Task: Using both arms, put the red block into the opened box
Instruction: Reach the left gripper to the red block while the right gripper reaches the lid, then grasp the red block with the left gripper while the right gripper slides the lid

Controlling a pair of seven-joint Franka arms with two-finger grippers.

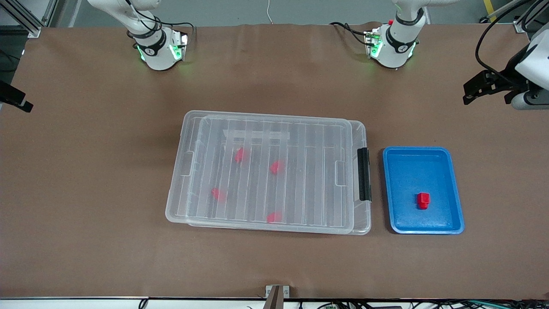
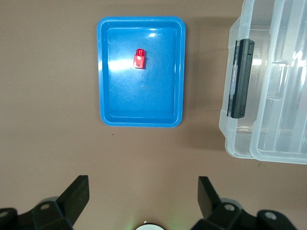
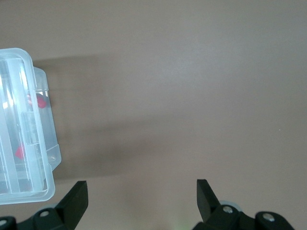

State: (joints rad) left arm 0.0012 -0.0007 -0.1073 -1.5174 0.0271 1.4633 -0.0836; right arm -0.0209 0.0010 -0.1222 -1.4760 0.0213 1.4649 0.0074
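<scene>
I expect the clear lid [image 1: 275,172] to slide flat along the box when I pull it, because it sits shifted away from the black clip [image 1: 363,174].
The red block [image 1: 423,200] [image 2: 140,59] lies in a blue tray [image 1: 388,189] [image 2: 141,120], toward the left arm's end of the table from the box [image 1: 362,223] [image 2: 230,139]. A ribbed clear lid [image 1: 300,171] lies on the box, slightly askew. A black clip [image 1: 363,174] [image 2: 241,79] sits on the box's short end facing the tray. My left gripper [image 1: 469,92] [image 2: 143,196] hangs open and empty over bare table at the left arm's end. My right gripper [image 1: 19,102] [image 3: 142,199] is open and empty over bare table at the right arm's end, just off a corner of the box [image 3: 29,182].
Several small red blocks [image 1: 239,155] [image 3: 41,102] show through the lid inside the box. The brown table [image 1: 107,193] spreads all round. Both arm bases [image 1: 158,51] stand along the edge farthest from the front camera.
</scene>
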